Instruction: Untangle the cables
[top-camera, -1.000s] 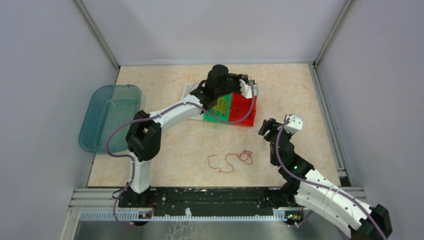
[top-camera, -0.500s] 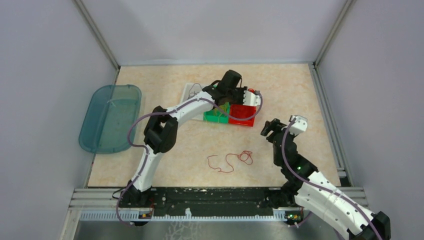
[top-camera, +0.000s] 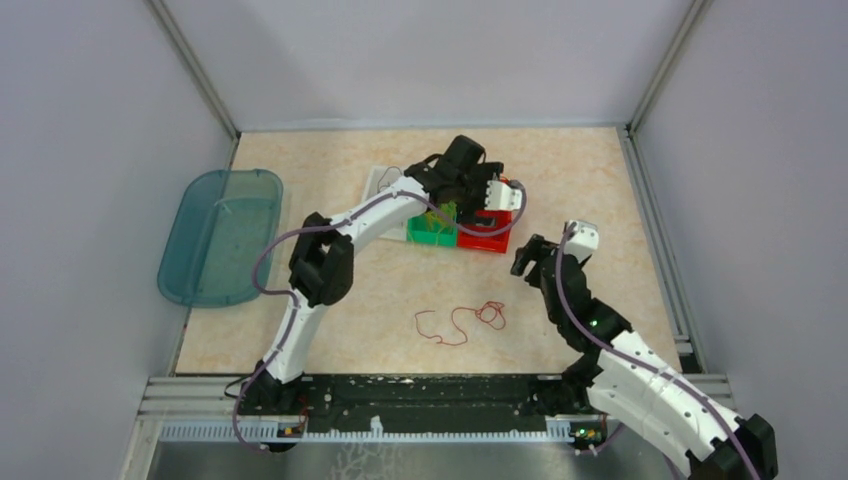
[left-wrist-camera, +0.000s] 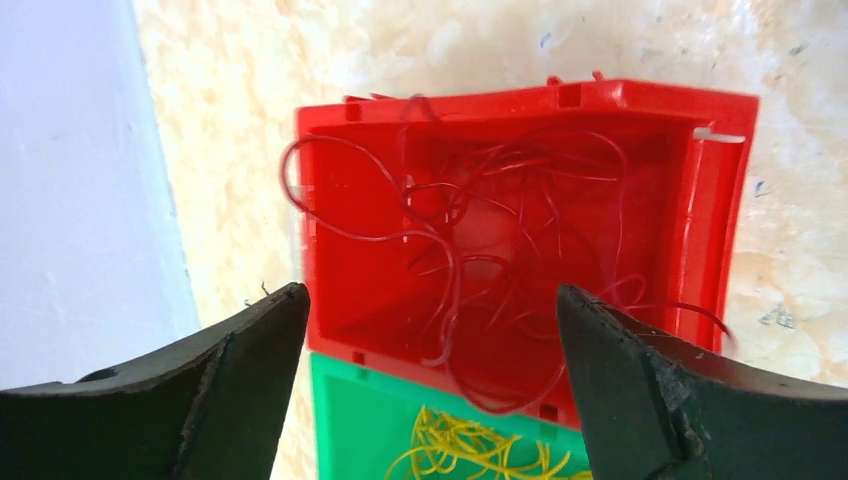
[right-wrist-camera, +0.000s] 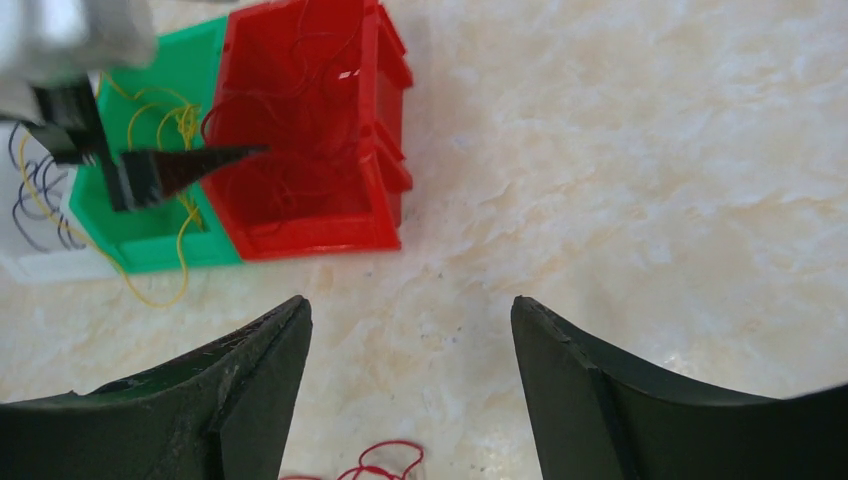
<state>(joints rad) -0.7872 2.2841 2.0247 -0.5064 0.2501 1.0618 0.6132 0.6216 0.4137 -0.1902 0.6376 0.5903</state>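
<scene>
The tail of the red cable (top-camera: 490, 314) lies loose in open bends (top-camera: 440, 341), so it should hang down below, still wavy, when the robot lifts the cable by its loops.
Thin red cables (left-wrist-camera: 480, 250) lie tangled in a red bin (left-wrist-camera: 725, 210), and one strand droops over its near wall. Yellow cables (left-wrist-camera: 470, 450) fill the green bin (left-wrist-camera: 350, 420) beside it. My left gripper (left-wrist-camera: 430, 300) hangs open over the red bin with nothing between its fingers; from above the left gripper (top-camera: 480, 195) covers the bins' far side. One loose red cable (top-camera: 462, 322) curls on the table. My right gripper (right-wrist-camera: 410, 310) is open and empty, just beyond that cable (right-wrist-camera: 385, 460), at the right gripper (top-camera: 528, 258) seen from above.
A white bin (right-wrist-camera: 20, 260) with dark cables adjoins the green bin on its left. A teal tray (top-camera: 215, 235) overhangs the table's left edge. Grey walls close in three sides, and a metal rail (top-camera: 420, 395) runs along the near edge.
My left gripper came down over the red bin and its jaws opened. My right gripper shifted a little left, toward the loose red cable.
</scene>
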